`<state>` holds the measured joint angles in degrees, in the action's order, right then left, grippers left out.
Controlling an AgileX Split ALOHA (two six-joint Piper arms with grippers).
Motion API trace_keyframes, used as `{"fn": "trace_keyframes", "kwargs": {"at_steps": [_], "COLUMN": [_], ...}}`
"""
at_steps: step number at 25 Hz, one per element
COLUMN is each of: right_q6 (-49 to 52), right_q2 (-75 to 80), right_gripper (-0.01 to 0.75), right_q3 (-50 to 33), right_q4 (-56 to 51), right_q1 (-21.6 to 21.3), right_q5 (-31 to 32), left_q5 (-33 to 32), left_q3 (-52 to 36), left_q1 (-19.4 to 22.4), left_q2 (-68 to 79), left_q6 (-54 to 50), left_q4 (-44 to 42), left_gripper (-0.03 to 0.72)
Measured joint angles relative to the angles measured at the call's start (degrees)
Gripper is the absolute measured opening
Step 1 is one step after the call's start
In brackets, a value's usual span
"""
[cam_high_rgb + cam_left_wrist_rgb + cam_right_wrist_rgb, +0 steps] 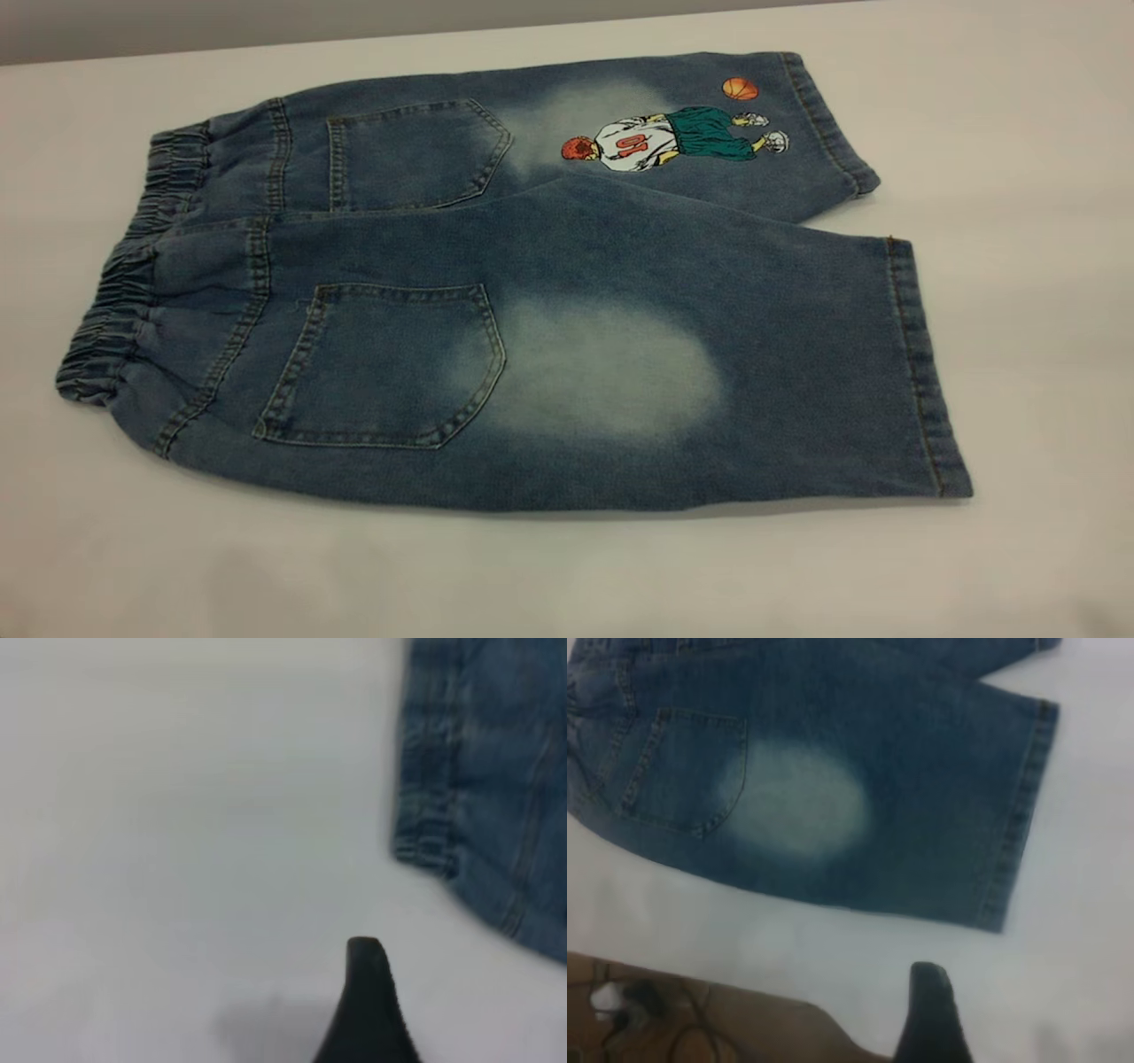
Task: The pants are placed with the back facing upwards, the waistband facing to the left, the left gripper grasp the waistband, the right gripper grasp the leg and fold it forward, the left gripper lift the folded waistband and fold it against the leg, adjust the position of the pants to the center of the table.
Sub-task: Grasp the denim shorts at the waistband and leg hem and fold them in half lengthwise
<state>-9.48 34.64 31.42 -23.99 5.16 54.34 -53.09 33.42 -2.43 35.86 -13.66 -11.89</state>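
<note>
The table is clear to the waistband's flat near corner (85, 382), so I should keep lowering my left gripper there until its fingers straddle the elastic edge (103, 338), then close.
The blue denim pants (567, 346) lie flat on the white table (567, 576), back pockets up. The elastic waistband (133, 292) is at the left and the leg hems (921, 363) are at the right. The far leg carries a basketball player print (664, 137). Neither gripper appears in the exterior view. In the left wrist view one black finger (368, 1001) of my left gripper (461, 1001) hangs over bare table, apart from the waistband corner (425, 846). In the right wrist view my right gripper (1028, 1010) shows one black finger (930, 1010) short of the near leg hem (1014, 833). Both hold nothing.
In the right wrist view the table's front edge runs close by the gripper, with brown floor and dark cables (647, 1010) beyond it. White table surface surrounds the pants on all sides.
</note>
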Motion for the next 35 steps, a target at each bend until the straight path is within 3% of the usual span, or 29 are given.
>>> {"fn": "trace_keyframes", "kwargs": {"at_steps": [12,16,22,26,35], "right_q6": [-10.7,-14.2,-19.7,-21.4,-22.7], "right_q2": [21.8,26.3,30.0,30.3,30.3], "right_gripper": [0.437,0.437,0.437,0.437,0.437], "right_q3": [0.0,0.0,-0.1,-0.1,-0.1], "right_q4": [-10.6,-15.0,-20.0,-21.2,-21.2], "right_q1": [0.0,0.0,0.0,0.0,0.0], "right_q5": [-13.7,-16.2,-18.2,-19.2,-20.5], "left_q5": [16.3,20.3,20.8,22.3,25.9], "left_q3": [0.0,1.2,5.2,7.4,11.1], "left_q1": [0.1,2.7,8.6,8.7,8.7], "left_q2": [32.2,40.9,51.3,56.6,69.5], "left_q6": [1.6,2.4,11.2,16.2,16.4], "left_q4": [2.3,6.1,15.0,20.0,23.2], "left_gripper": [0.464,0.456,0.456,0.456,0.456]}}
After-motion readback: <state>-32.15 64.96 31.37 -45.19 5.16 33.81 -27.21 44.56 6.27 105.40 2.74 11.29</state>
